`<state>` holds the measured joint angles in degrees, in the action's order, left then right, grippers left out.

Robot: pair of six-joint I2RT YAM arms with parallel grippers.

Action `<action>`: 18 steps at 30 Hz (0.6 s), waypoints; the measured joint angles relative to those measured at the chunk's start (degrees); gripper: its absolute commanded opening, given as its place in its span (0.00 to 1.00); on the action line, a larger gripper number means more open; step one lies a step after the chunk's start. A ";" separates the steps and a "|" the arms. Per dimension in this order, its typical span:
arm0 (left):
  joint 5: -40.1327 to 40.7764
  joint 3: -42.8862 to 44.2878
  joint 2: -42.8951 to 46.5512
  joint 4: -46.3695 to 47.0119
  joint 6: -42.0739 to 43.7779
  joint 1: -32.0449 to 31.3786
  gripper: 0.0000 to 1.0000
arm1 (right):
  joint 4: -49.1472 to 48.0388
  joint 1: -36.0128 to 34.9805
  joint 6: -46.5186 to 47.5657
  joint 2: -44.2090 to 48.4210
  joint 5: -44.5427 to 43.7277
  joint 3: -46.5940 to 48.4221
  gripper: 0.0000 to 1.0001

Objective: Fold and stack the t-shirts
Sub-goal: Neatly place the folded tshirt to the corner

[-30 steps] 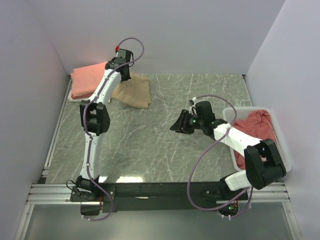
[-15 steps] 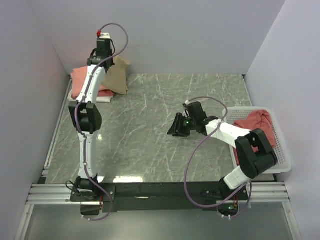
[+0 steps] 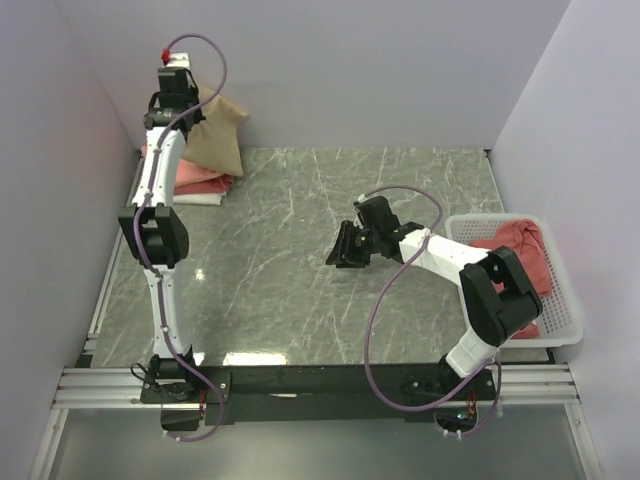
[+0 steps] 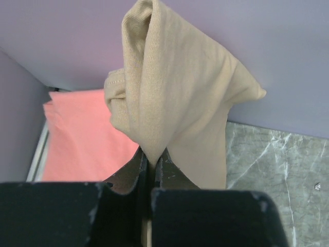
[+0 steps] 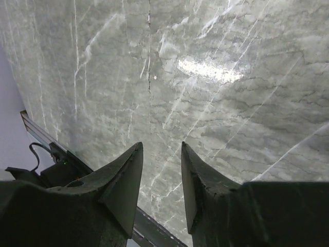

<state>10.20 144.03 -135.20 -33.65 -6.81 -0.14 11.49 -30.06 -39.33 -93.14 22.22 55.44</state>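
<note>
My left gripper has the tan t-shirt's lower end over the salmon-pink t-shirt. It should go on toward the stack's far corner before it lets go of the tan t-shirt there.
My left gripper is shut on the tan t-shirt and holds it up at the far left corner, over the folded salmon-pink t-shirt. In the left wrist view the tan t-shirt is pinched between my closed fingers and hangs bunched, with the salmon-pink t-shirt below it. My right gripper is open and empty over the middle of the table; its fingertips show only bare marble between them. A red t-shirt lies in the white basket.
The salmon-pink shirt lies on a white folded layer at the far left. The basket stands at the right edge of the marble table. Walls close in the left, back and right. A metal rail runs along the near edge.
My left gripper has carried the tan t-shirt up off the table and leftward, to above the pink stack. My right gripper has shifted slightly left over the table.
</note>
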 measured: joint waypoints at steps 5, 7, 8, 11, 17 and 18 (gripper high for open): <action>-3.08 0.00 2.12 0.33 -0.57 3.58 0.00 | 1.05 -0.70 -0.07 -0.13 -0.68 1.05 0.43; -4.13 -0.02 2.67 0.57 -0.96 4.96 0.00 | 1.53 -0.94 -0.20 -0.39 -0.96 1.60 0.42; -4.66 -0.02 2.84 0.79 -1.18 5.57 0.00 | 1.53 -1.07 -0.22 -0.59 -1.22 1.79 0.42; -6.36 -0.44 2.99 1.88 -1.86 7.30 0.00 | 1.75 -1.44 -0.24 -1.31 -1.66 2.05 0.42; -7.89 -3.85 2.99 3.48 -2.51 9.38 0.19 | 2.93 -2.47 -0.28 -3.48 -2.19 2.97 0.42; -7.87 -4.59 2.95 3.82 -2.89 9.66 0.38 | 3.21 -2.71 -0.28 -3.78 -2.32 3.21 0.42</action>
<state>2.33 139.44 -132.25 -29.82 -9.69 9.52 14.70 -32.77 -39.62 -96.92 19.90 58.65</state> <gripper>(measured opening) 0.165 0.424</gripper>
